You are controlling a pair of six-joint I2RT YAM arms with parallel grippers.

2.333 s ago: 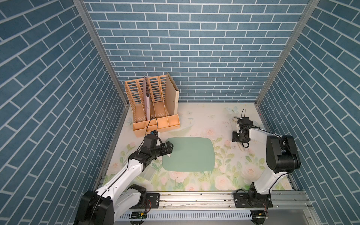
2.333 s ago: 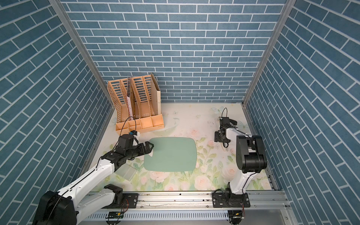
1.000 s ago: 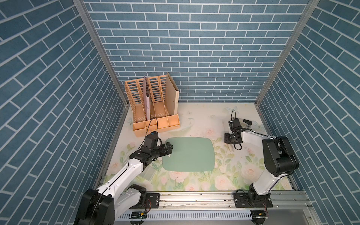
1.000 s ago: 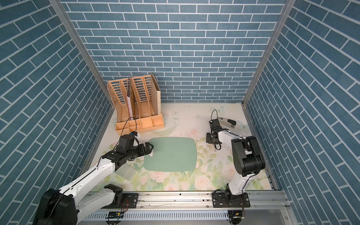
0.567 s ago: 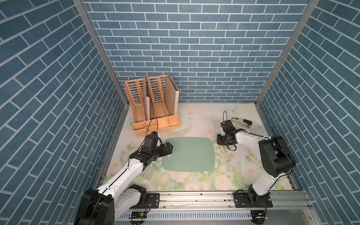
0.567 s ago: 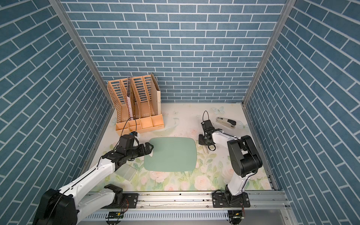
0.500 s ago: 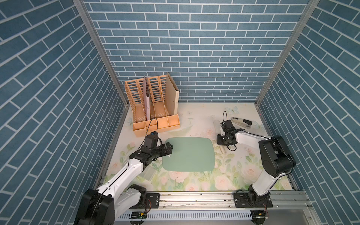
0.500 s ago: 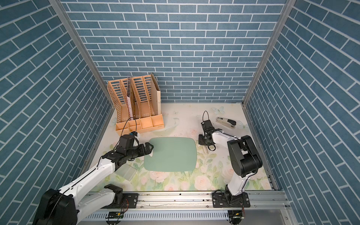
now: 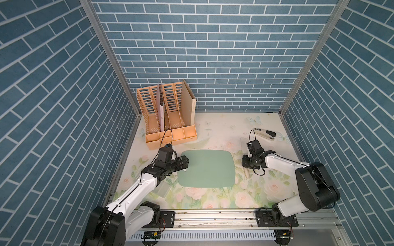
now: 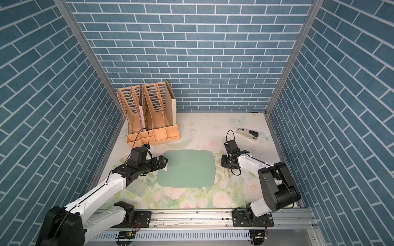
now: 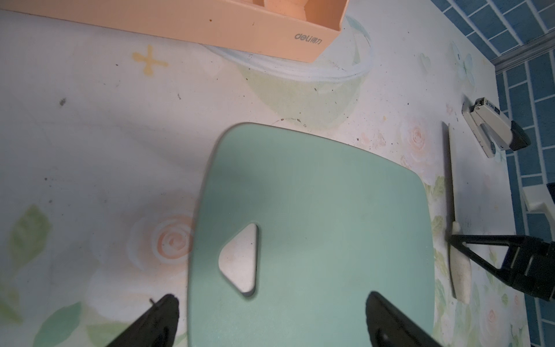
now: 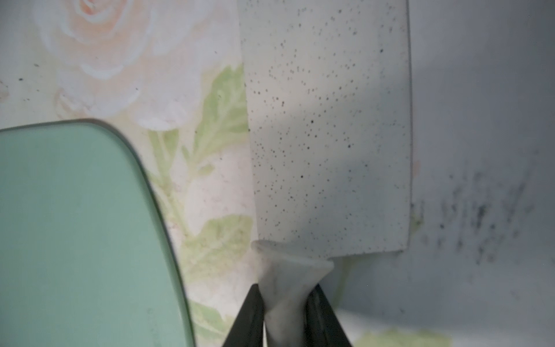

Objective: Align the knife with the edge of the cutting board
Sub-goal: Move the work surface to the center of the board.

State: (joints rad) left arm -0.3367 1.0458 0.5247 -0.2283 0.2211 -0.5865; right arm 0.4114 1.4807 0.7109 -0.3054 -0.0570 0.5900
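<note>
Next, I bring the knife's blade over with my right gripper and set it down just inside the cutting board's edge, because a piece of mat lies between the knife and the cutting board.
The pale-green cutting board lies flat mid-table, its triangular hole near the left edge. My left gripper is open, with its fingers astride that left edge and nothing gripped. The knife, with a whitish speckled blade and a cream handle, sits just right of the board, roughly parallel to the board's right edge with a strip of mat between them. My right gripper is shut on the knife handle where it meets the blade.
An orange file organizer stands at the back left. A black-and-silver stapler lies at the back right, behind the right arm. A translucent greenish piece lies under the left forearm. Blue brick walls close in three sides.
My right gripper has carried the knife leftward from beside the stapler to the board's right side. The left arm and the board have not moved.
</note>
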